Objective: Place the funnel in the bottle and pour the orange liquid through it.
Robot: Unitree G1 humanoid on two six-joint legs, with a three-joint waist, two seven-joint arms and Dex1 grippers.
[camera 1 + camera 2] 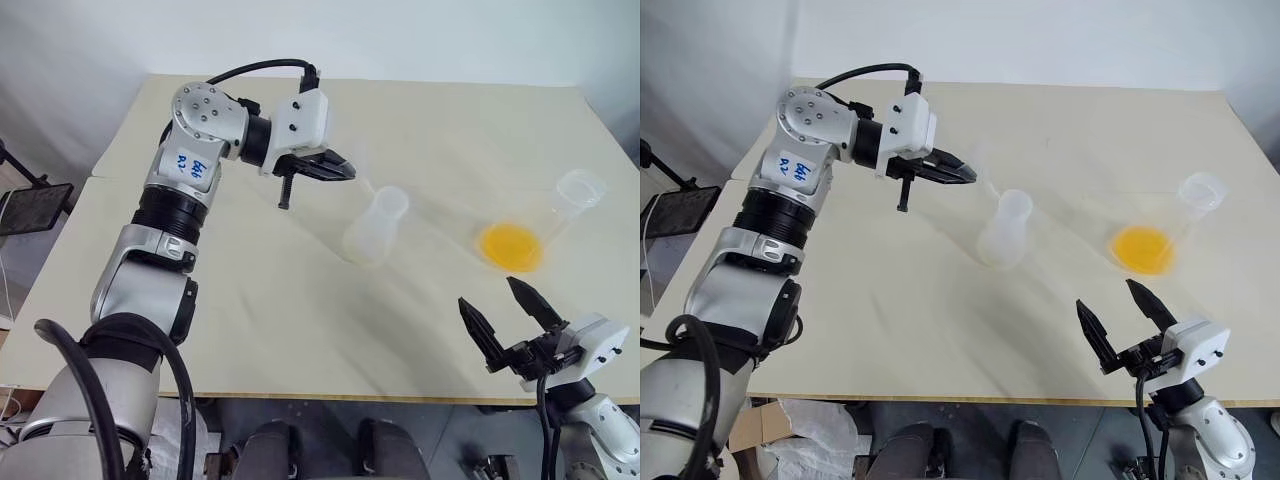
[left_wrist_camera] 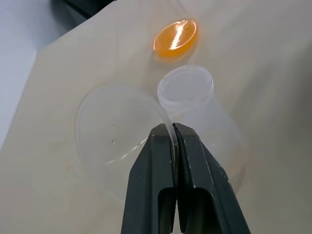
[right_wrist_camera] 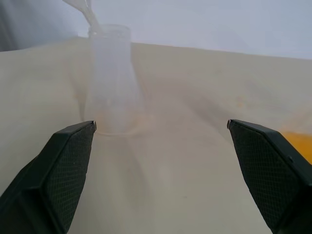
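Observation:
The funnel tilts beside the bottle with its stem [image 1: 367, 183] at the bottle's opening. My left gripper should swing the funnel upright over the opening [image 1: 391, 200] before I let it go.
My left gripper [image 1: 348, 172] is shut on the rim of the clear funnel [image 2: 109, 129], which it holds in the air just beside and above the mouth of the bottle [image 1: 376, 226]. The bottle stands upright near the middle of the table. The orange liquid [image 1: 511, 246] lies as a bright pool in the bottom of a clear conical flask [image 1: 580, 188] to the bottle's right. My right gripper [image 1: 490, 297] stands wide open with nothing between its fingers, near the table's front edge, short of the flask. In the right wrist view the bottle [image 3: 110, 78] shows ahead, with the funnel [image 3: 84, 9] above it.
The beige table [image 1: 300, 330] has bare room in front of and behind the two vessels. A dark stand [image 1: 35, 207] sits off the table's left edge.

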